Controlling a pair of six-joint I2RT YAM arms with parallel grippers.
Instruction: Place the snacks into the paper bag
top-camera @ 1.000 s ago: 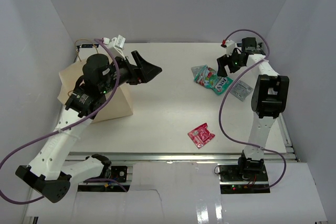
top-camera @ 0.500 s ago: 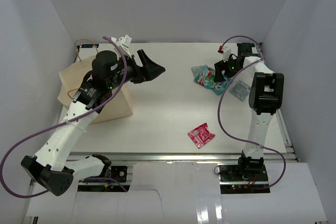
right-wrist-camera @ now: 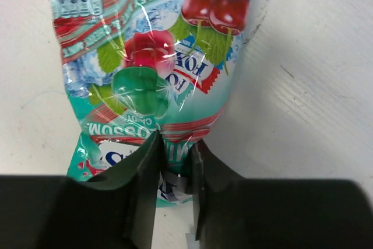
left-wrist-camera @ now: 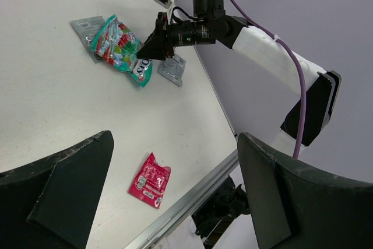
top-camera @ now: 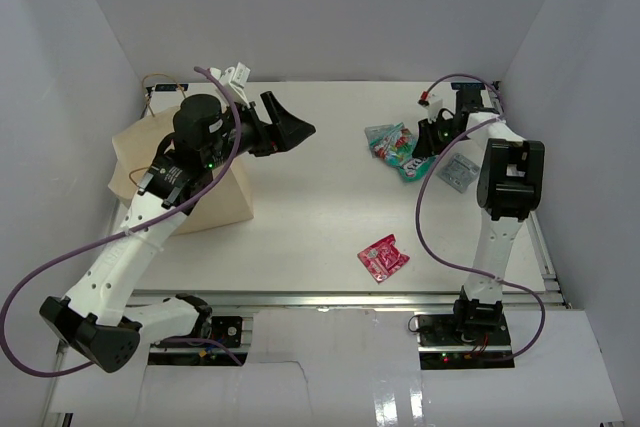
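I should keep carrying the packet until it is inside the paper bag (top-camera: pixel 148 143), because my right gripper is pinching the teal-green packet's bunched end (right-wrist-camera: pixel 177 152) and the packet's loose end faces the bag.
A teal-green snack packet (top-camera: pixel 396 150) (right-wrist-camera: pixel 157 56) lies flat at the back right of the table. My right gripper (top-camera: pixel 419 145) (right-wrist-camera: pixel 173 155) is shut on its near end, and the foil bunches between the fingers. One silver-grey packet (top-camera: pixel 459 172) lies to its right. Another silver-grey packet (left-wrist-camera: pixel 87 26) peeks out from under the teal one. A red-pink packet (top-camera: pixel 383 257) (left-wrist-camera: pixel 150 181) lies alone near the front edge. The tan paper bag (top-camera: pixel 132 159) stands at the left, partly hidden by my left arm. My left gripper (top-camera: pixel 290 129) (left-wrist-camera: pixel 175 202) hangs open above the table beside the bag, holding nothing.
Grey walls close in the table at the back and on both sides. A metal rail (top-camera: pixel 340 299) runs along the front edge. A purple cable (top-camera: pixel 430 217) loops beside the right arm.
My right gripper has come down onto the teal-green packet and closed on its end. The left arm shifted a little to the right early on, then held still.
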